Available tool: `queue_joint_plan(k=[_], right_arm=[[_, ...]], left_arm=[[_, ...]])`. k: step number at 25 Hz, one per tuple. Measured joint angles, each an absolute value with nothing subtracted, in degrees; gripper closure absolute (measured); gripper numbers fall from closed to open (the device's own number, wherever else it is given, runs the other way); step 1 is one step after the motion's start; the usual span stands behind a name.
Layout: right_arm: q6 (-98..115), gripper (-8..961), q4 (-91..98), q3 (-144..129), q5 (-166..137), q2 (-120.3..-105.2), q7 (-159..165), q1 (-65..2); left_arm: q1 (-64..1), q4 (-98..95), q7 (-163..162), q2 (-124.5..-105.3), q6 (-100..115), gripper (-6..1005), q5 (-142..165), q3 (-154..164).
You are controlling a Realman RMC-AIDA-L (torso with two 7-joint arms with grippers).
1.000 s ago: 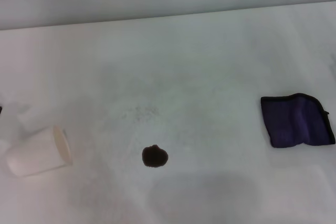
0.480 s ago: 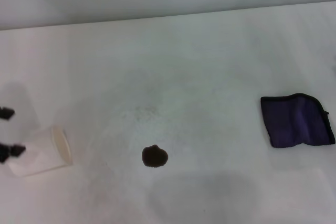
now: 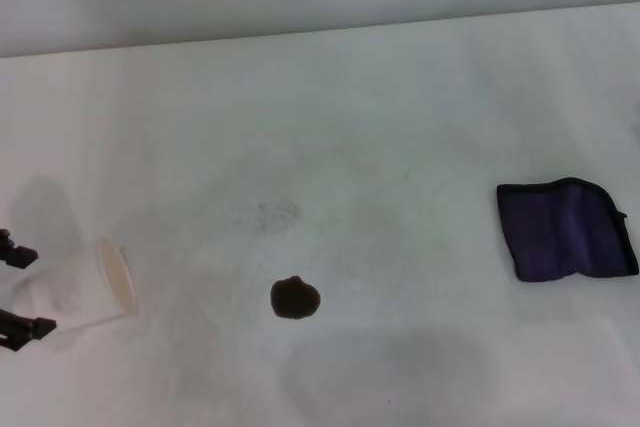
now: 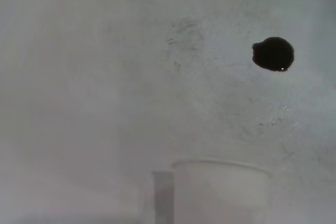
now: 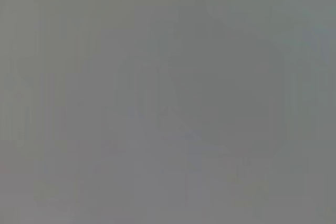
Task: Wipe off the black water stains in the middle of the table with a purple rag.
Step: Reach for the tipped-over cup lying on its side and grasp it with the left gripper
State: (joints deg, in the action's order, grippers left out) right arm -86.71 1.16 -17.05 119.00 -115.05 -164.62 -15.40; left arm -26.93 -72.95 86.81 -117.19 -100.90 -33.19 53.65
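Observation:
The white paper cup has one finger on each side, so my left gripper should keep moving toward the cup's rim and close on the cup's body.
The black water stain is a small dark roundish blot on the white table, near the front middle; the left wrist view also shows this stain. The purple rag lies folded flat at the right, untouched. My left gripper reaches in at the far left edge, open, with one dark fingertip on each side of a white paper cup lying on its side. My right gripper does not show, and its wrist view is plain grey.
The white paper cup fills the near part of the left wrist view. A faint grey speckled smudge marks the table just behind the stain. The table's far edge meets a grey wall.
My left gripper has come into view at the far left and moved toward the table's front edge, its fingertips now straddling the cup. Stain and rag have not moved.

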Motion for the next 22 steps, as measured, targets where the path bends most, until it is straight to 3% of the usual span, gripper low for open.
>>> queue_joint_plan(k=[7,22], right_arm=[[-87.1,294,1.3,-17.0,118.8,-115.05,-164.6,-15.4],[-87.4,293,1.6,-17.0,118.6,-115.05,-164.6,-15.2]], left_arm=[[-26.2,-71.9,88.6,-118.33,-96.0,111,-31.4,57.1],[-25.6,-64.3,92.0,-118.82,-86.4,111,-36.3,59.2]])
